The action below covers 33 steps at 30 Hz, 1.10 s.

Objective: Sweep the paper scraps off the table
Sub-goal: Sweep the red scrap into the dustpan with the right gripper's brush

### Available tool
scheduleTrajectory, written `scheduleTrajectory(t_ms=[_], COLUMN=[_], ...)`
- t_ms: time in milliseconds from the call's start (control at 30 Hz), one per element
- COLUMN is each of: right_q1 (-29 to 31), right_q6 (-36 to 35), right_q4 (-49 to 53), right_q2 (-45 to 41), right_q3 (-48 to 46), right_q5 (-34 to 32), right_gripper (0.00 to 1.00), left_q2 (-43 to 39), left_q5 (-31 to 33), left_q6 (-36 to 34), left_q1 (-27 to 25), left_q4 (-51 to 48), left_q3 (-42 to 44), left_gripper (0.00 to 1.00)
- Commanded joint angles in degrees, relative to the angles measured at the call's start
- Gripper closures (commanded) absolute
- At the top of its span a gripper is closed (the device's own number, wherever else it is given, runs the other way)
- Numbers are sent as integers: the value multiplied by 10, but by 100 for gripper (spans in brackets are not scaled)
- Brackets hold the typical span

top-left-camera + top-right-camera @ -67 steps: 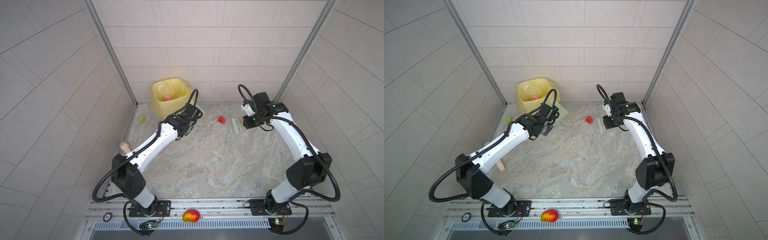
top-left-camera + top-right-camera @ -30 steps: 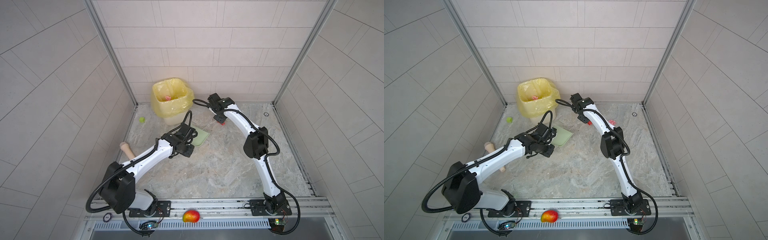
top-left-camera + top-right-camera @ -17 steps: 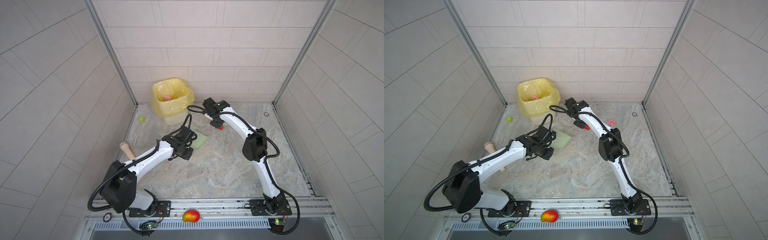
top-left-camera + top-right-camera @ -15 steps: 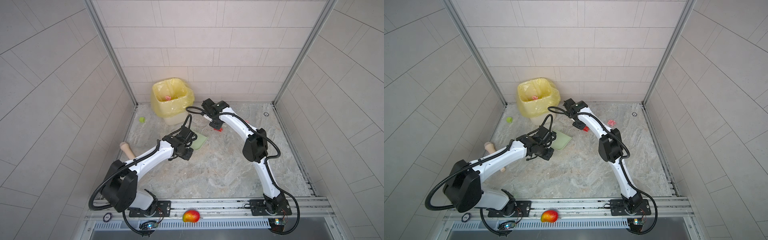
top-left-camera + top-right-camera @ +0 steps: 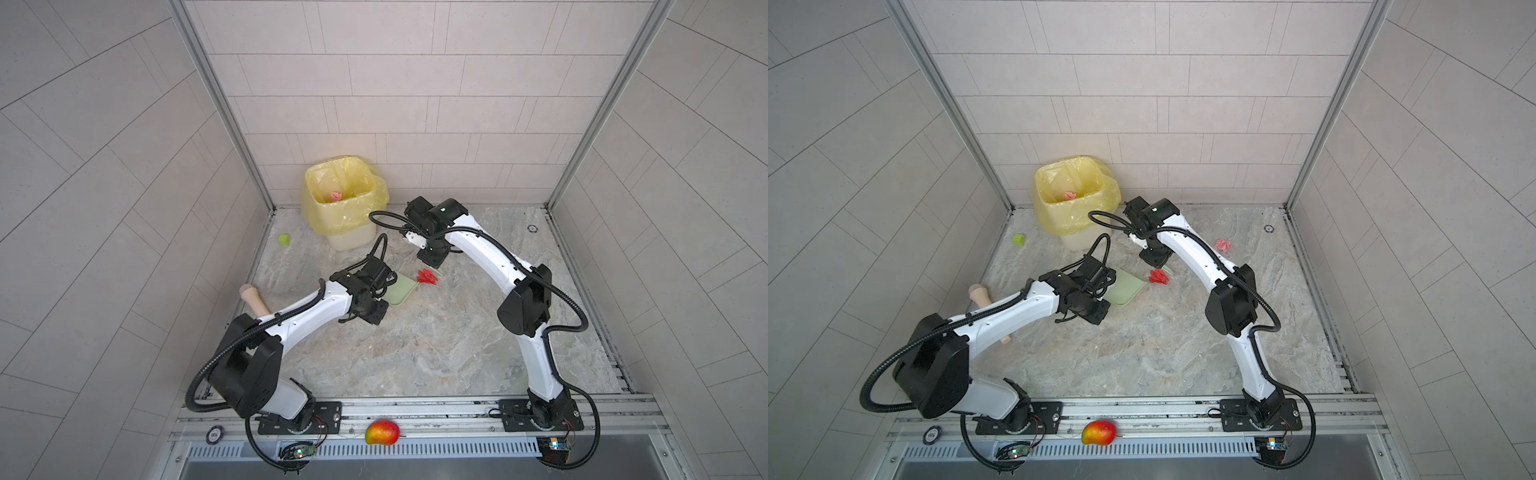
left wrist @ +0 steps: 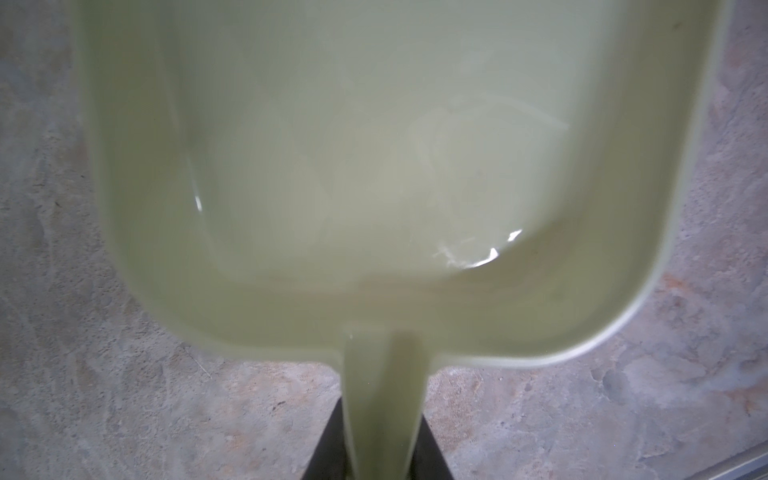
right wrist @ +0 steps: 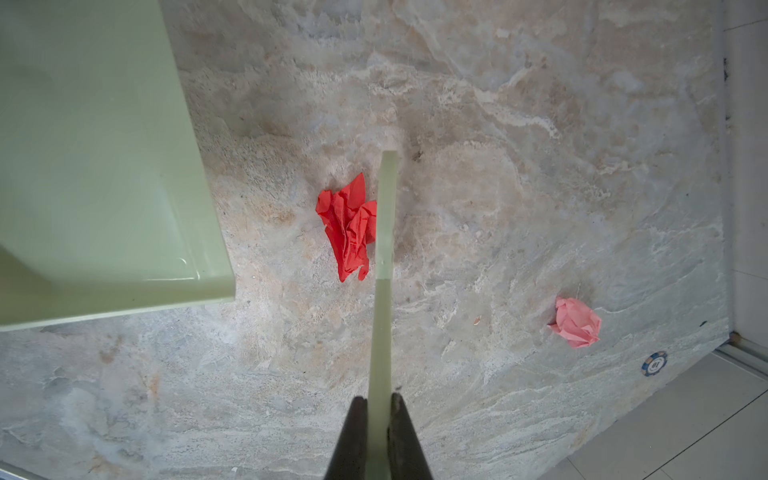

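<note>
The brush's bristles already sit on the red scrap's far side point(image 7: 374, 228) from the dustpan. My right gripper should now sweep back toward the dustpan's open edge point(image 7: 211, 220).
A red paper scrap point(image 5: 427, 277) point(image 5: 1158, 277) point(image 7: 349, 226) lies on the marble table point(image 5: 415, 353), just off the open edge of a pale green dustpan point(image 5: 400, 289) point(image 5: 1125, 289) point(image 6: 374, 166). My left gripper point(image 5: 384, 291) point(image 6: 384, 415) is shut on the dustpan's handle, and holds the pan above the table. My right gripper point(image 5: 432, 259) point(image 7: 379, 401) is shut on a thin pale green scraper point(image 7: 386, 232), whose blade touches the red scrap on the side away from the pan. A pink scrap point(image 5: 1224, 245) point(image 7: 577, 322) lies farther right, beyond the right arm.
A yellow-bagged bin point(image 5: 343, 199) stands at the back, holding a pink wad point(image 5: 335, 195). A lime-green cube point(image 5: 284, 240) and a wooden handle point(image 5: 254, 299) lie by the left wall. There is a poker chip point(image 7: 653, 363) near the right wall and a mango point(image 5: 382, 432) on the front rail.
My right gripper has swung the scraper forward and left, pushing the red scrap from the back of the table to beside the dustpan. The left arm has brought the dustpan forward.
</note>
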<state>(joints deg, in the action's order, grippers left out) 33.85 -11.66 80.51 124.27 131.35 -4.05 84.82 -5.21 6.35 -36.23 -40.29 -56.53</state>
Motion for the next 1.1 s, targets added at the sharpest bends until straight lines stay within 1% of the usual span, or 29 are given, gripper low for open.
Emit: scheduleTrajectory(t_ms=[0, 133, 300, 533, 667, 800, 1067], right_q1=[-24, -36, -39, -35, -30, -20, -11], right_q6=[27, 29, 37, 48, 58, 63, 69], right_q4=[47, 73, 68, 77, 88, 92, 95], right_q2=[-3, 38, 64, 85, 85, 79, 55], right_q3=[44, 92, 101, 104, 104, 104, 105], right_q5=[4, -1, 1, 51, 83, 97, 132], right_gripper=[100, 100, 100, 100, 100, 100, 100], left_q2=[17, 43, 58, 76, 87, 99, 120], left_q5=[-14, -11, -13, -7, 7, 28, 50], left_q6=[-14, -32, -41, -42, -46, -49, -56], left_q1=[-12, -28, -33, -36, -40, -42, -48], left_q4=[-26, -48, -50, -57, -63, -66, -65], left_q3=[3, -13, -23, -34, -38, -47, -61], left_gripper=[100, 100, 100, 100, 100, 100, 100])
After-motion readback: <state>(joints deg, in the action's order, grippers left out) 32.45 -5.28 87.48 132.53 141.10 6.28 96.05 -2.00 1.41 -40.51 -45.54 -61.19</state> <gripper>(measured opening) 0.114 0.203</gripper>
